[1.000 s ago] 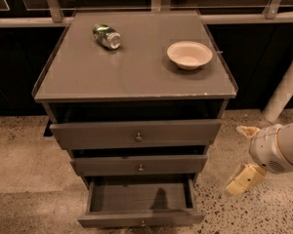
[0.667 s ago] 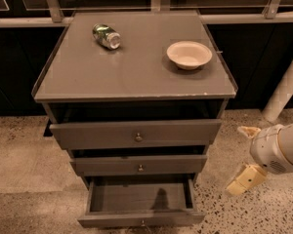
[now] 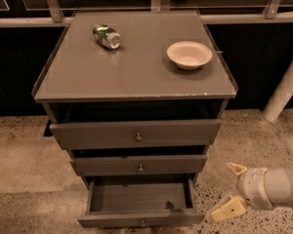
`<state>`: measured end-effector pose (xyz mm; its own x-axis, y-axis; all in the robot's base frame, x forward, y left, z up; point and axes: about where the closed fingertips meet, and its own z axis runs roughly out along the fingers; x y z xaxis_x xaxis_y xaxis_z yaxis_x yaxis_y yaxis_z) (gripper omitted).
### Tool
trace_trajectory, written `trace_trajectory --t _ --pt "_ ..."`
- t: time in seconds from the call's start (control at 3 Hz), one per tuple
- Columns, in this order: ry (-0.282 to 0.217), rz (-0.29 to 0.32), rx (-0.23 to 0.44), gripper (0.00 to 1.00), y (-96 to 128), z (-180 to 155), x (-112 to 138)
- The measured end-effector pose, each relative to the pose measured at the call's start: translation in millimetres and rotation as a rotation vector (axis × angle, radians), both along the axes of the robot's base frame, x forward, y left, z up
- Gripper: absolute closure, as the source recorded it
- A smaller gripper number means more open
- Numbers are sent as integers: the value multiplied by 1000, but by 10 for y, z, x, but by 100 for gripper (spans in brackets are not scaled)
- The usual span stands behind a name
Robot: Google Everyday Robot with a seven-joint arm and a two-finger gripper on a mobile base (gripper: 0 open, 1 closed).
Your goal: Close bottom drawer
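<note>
My gripper will push the front of the bottom drawer (image 3: 141,219) near a corner, and the drawer will slide in squarely, because straight sides (image 3: 191,194) run back under the middle drawer.
The grey cabinet has three drawers. The bottom drawer (image 3: 139,199) is pulled well out, its inside is empty, and its front edge with a small knob (image 3: 143,223) sits at the frame's lower edge. The middle drawer (image 3: 139,165) and top drawer (image 3: 136,133) are shut. My gripper (image 3: 232,191) is to the right of the bottom drawer, low over the floor, apart from it. Its two tan-tipped fingers (image 3: 228,209) are spread open and hold nothing.
On the cabinet top (image 3: 132,67) lie a green can (image 3: 107,36) on its side and a white bowl (image 3: 189,54). A white post (image 3: 284,89) stands at the right. Speckled floor (image 3: 24,160) surrounds the cabinet; a dark railing wall runs behind.
</note>
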<state>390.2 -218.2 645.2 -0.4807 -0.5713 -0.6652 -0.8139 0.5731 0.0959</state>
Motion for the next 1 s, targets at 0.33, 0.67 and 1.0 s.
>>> trace_trajectory --t 0.33,0.67,1.0 --pt "60 -17 134 0 136 -707 -86" --pt "101 -15 179 17 215 -960 -150" --pt "101 -15 179 41 215 -960 -150"
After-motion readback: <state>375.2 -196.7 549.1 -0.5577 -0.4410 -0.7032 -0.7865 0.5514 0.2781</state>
